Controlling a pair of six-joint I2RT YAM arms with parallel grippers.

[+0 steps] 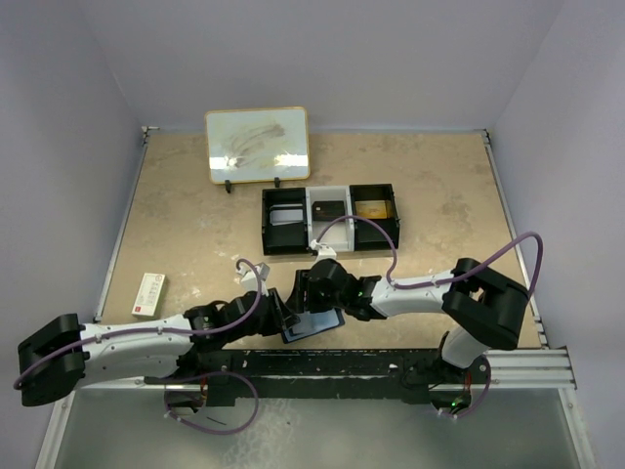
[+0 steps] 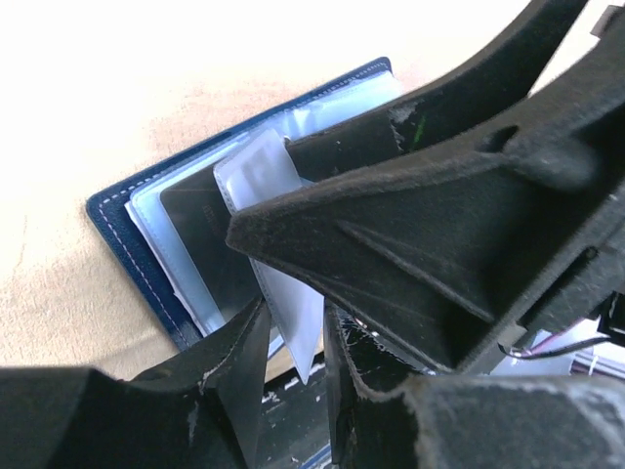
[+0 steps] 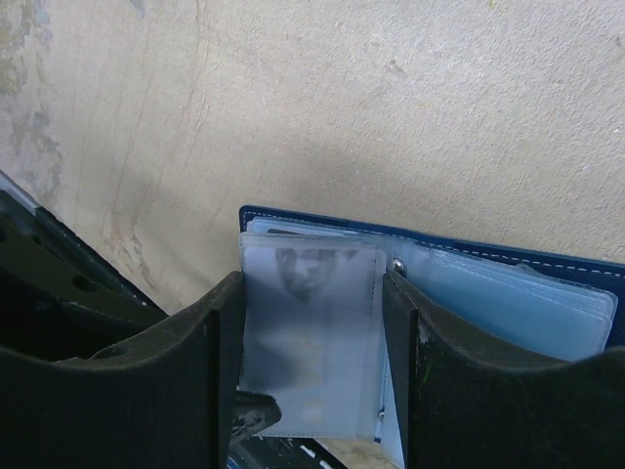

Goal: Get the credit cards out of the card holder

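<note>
The clear sleeve (image 2: pixel 258 178) stands upright at my left gripper, so next I lay it flat and steady the card holder (image 1: pixel 336 319) with my right gripper before pulling the card.
The navy card holder (image 1: pixel 322 325) lies open near the table's front edge, between both grippers. In the left wrist view its navy cover (image 2: pixel 117 210) shows pale sleeves and a dark card (image 2: pixel 210 244). My right gripper (image 3: pixel 312 283) has a finger against each long edge of a raised clear sleeve (image 3: pixel 311 332), which holds a card with a blurred face picture. My left gripper (image 2: pixel 296 313) stands narrowly open, with that sleeve's lower corner (image 2: pixel 293 327) hanging between its fingers. In the top view, left gripper (image 1: pixel 285 315) and right gripper (image 1: pixel 314 298) meet over the holder.
A black-and-white three-compartment tray (image 1: pixel 330 217) with cards in it stands behind the grippers. A framed whiteboard (image 1: pixel 258 145) leans at the back. A small red-and-white box (image 1: pixel 148 294) lies at the left. A black rail (image 1: pixel 391 366) runs along the front edge.
</note>
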